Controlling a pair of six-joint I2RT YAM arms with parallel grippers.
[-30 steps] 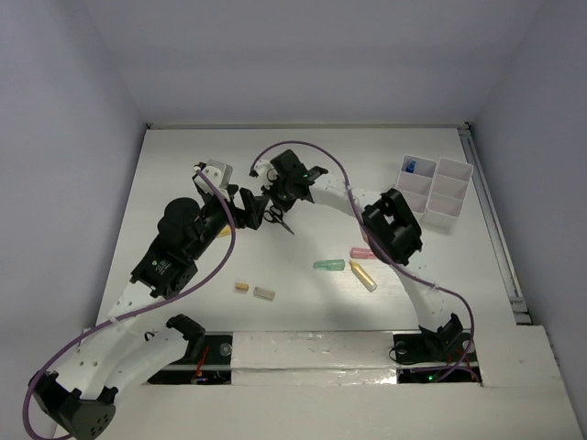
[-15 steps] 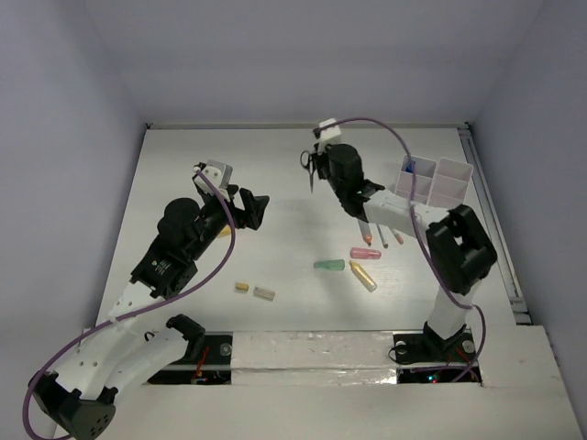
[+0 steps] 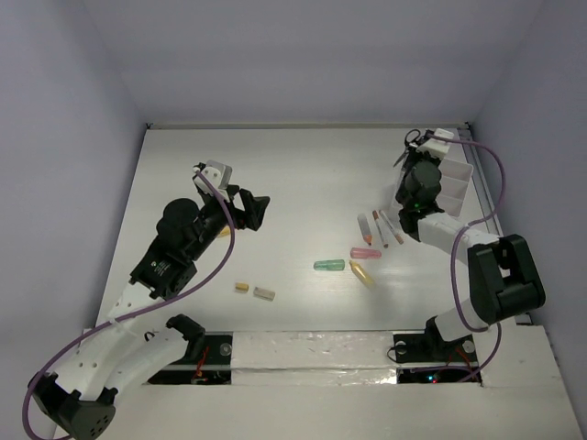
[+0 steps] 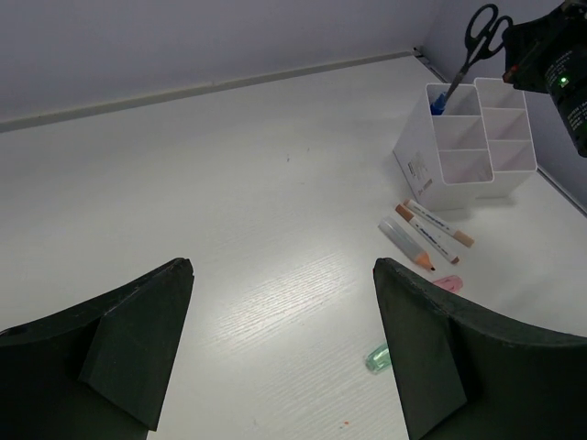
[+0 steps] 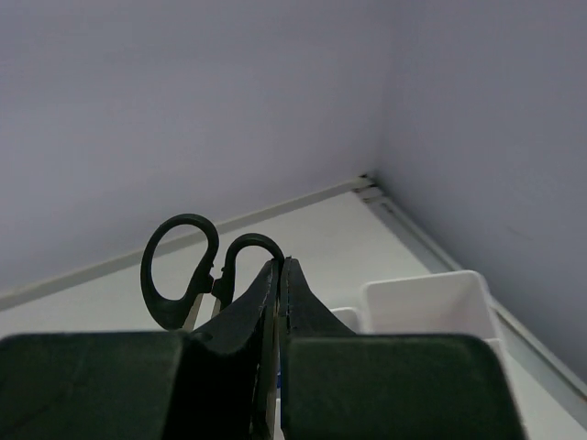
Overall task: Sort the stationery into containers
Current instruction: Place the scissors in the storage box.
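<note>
The scissors' blades (image 4: 457, 81) are pointing down at the white organizer tray's open compartments (image 4: 460, 131), so my right gripper should go on lowering the scissors until the blades are inside, and then let go.
My right gripper (image 3: 415, 156) is shut on the black-handled scissors (image 3: 409, 139) and holds them above the white organizer tray (image 3: 456, 177) at the far right. In the left wrist view the scissors (image 4: 478, 35) point blade-down at the back left compartment, where the blue-capped tube (image 4: 438, 99) stands. The right wrist view shows the scissors' handles (image 5: 181, 267) just past my shut fingers. My left gripper (image 3: 257, 209) is open and empty at mid-left. Three pencils (image 3: 378, 226), a pink marker (image 3: 365, 253), a green marker (image 3: 328, 265) and a yellow marker (image 3: 361, 274) lie mid-table.
A yellow eraser (image 3: 241, 287) and a grey eraser (image 3: 264, 293) lie near the front left. A small yellow-orange item (image 3: 223, 232) shows under my left arm. A rail (image 3: 491, 220) runs along the table's right edge behind the tray.
My right gripper has carried the scissors from beside the left gripper across the table to above the organizer tray. The left arm has not moved.
</note>
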